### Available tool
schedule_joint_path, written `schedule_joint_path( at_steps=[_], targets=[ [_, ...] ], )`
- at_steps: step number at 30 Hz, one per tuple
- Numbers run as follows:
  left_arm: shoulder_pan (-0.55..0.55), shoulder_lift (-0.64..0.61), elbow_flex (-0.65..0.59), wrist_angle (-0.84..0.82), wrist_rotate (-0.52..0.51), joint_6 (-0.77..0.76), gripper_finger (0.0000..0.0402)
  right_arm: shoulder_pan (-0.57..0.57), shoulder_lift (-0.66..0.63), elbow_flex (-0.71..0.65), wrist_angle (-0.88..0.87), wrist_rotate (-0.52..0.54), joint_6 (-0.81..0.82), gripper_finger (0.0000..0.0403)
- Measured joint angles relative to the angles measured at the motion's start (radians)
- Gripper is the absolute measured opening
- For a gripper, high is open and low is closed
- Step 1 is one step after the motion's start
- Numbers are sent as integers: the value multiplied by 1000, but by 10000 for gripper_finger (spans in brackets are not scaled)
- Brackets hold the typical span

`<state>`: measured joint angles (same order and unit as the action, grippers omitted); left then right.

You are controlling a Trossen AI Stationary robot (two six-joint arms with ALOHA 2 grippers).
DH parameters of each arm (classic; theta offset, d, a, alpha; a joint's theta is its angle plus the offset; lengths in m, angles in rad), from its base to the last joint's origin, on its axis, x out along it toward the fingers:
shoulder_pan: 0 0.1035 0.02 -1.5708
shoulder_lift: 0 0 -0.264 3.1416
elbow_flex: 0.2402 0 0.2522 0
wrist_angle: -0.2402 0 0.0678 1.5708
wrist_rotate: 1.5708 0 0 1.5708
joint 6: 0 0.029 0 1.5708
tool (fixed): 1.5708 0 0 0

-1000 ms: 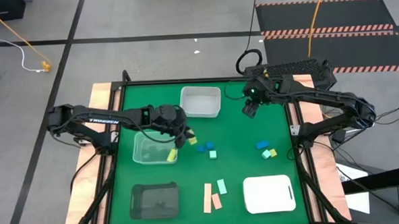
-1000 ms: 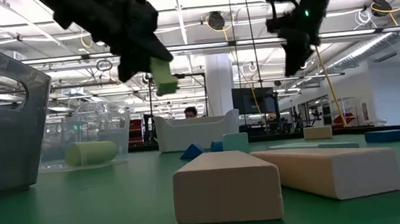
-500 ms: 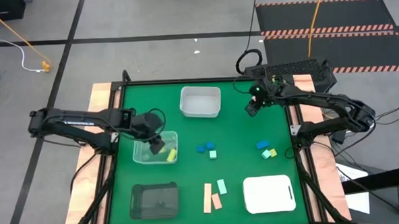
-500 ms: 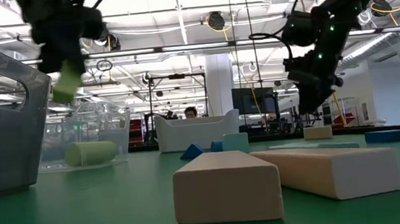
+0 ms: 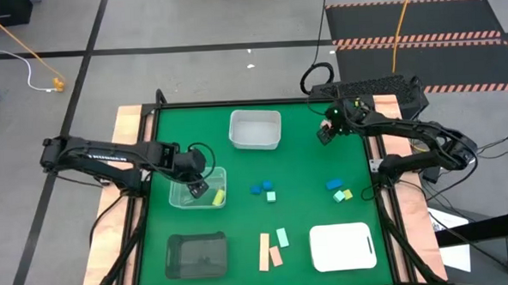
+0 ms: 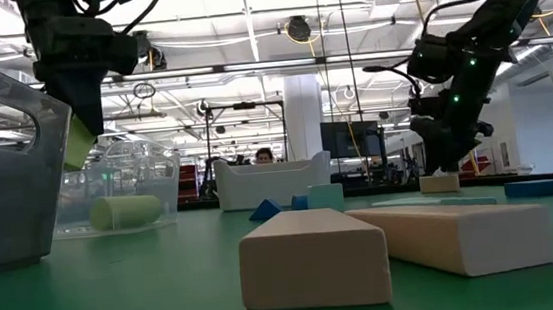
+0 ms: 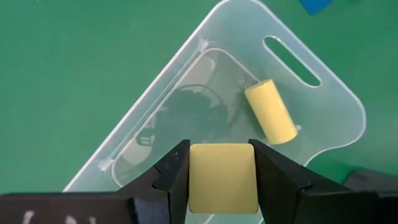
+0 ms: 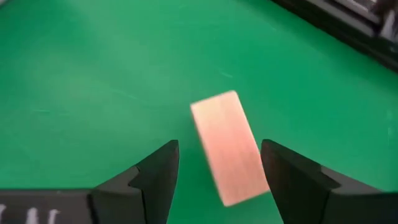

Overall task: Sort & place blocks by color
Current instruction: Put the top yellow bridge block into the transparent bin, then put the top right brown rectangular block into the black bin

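Note:
Next, I pick up the tan-pink block point(image 8: 230, 149) with my right gripper and hand it to my left gripper near the white bin, because the block lies too far away for my left gripper to reach.
My left gripper point(image 7: 222, 154) is shut on a yellow block point(image 7: 222, 182) and hangs over the clear tray point(image 5: 184, 197). In the tray lies a yellow cylinder point(image 7: 270, 113). My right gripper point(image 8: 219, 155) is open at the table's far right, low over a tan-pink block point(image 8: 229, 146). That block lies flat on the green mat, with a finger on either side and a gap to each. Blue and mint blocks point(image 5: 262, 191) sit mid-table, and a further blue, mint and yellow group point(image 5: 338, 190) lies to the right. Tan-pink and mint bars point(image 5: 272, 248) lie near the front edge. My left gripper pinches the yellow block between its two fingers point(image 7: 176, 169), on two opposite side faces point(image 7: 194, 177). The fingers come from above, pointing down. The block is lifted clear above the clear tray and shows below the fingers in the low view point(image 6: 79, 144).
A white bin point(image 5: 255, 129) stands at the far middle. A dark tray point(image 5: 197, 255) sits at the near left and a white tray point(image 5: 343, 246) at the near right. Bare green mat point(image 5: 302, 170) lies between the block groups.
My left gripper has carried the yellow block toward the table's left, from beside the clear tray's right edge to over the tray, then sunk a little. My right gripper has come down toward the tan-pink block and shifted slightly right.

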<state>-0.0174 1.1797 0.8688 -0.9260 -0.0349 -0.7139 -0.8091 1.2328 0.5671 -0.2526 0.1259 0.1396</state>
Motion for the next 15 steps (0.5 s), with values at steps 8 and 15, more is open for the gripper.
schedule_joint_path(
  at_steps=[8,15],
  targets=[
    [0,-2,0,2,0,-66,149,-41,0,-49,62,-78,-20,223],
    [0,-2,0,2,0,-129,224,-49,0,-90,115,-105,-8,220]
  ],
)
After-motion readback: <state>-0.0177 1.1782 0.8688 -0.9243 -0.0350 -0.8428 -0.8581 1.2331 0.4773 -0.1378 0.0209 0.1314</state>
